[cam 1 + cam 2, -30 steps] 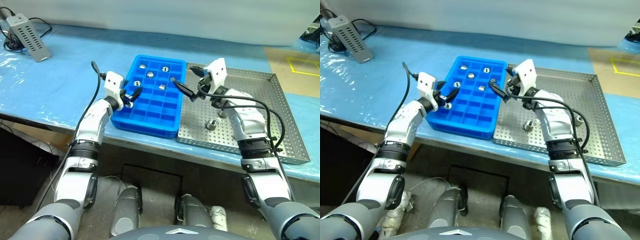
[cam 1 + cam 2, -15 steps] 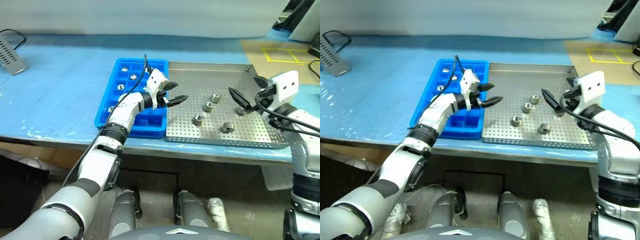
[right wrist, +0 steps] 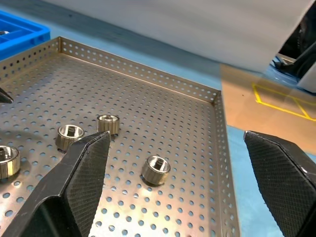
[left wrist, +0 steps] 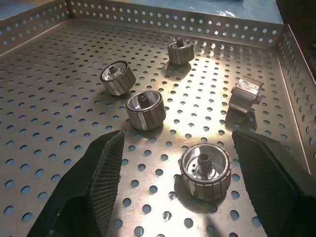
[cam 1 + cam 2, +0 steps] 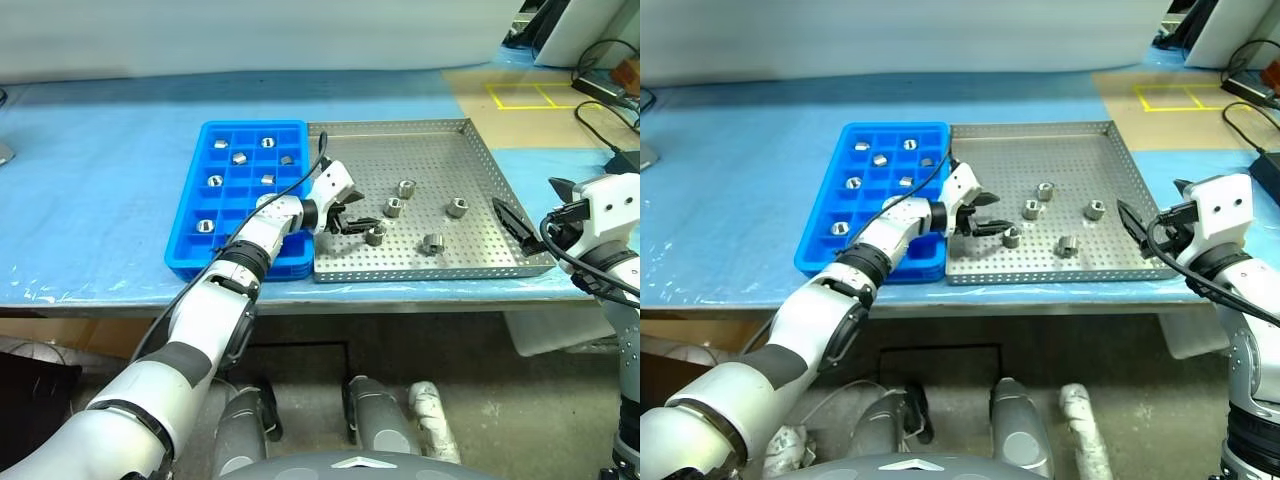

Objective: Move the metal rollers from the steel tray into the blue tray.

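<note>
The metal roller (image 4: 246, 94) lying on its side still has its post showing, so the nearest roller's post (image 4: 203, 164) will come up together with that roller when the robot lifts it.
The steel tray (image 5: 432, 150) lies on the table with the blue tray (image 5: 228, 250) against its left side. Several metal rollers (image 5: 406, 188) stand loose on the perforated floor, and several more sit in the blue tray's compartments (image 5: 240, 157). My left gripper (image 5: 350, 218) is low over the steel tray's left part, open, pointing at the nearest roller (image 5: 375, 234). In the left wrist view that roller (image 4: 205, 164) stands between the spread fingers (image 4: 94, 182), touching neither. My right gripper (image 5: 535, 205) hangs open and empty at the steel tray's right rim.
A blue plastic sheet (image 5: 90, 200) covers the table, whose front edge runs just below both trays. A brown board with yellow tape markings (image 5: 520, 95) and cables (image 5: 600, 85) lie at the far right.
The view has swung to the right. My left gripper went from the blue tray's edge into the steel tray and sank beside a roller. My right gripper drew out to the tray's right rim.
</note>
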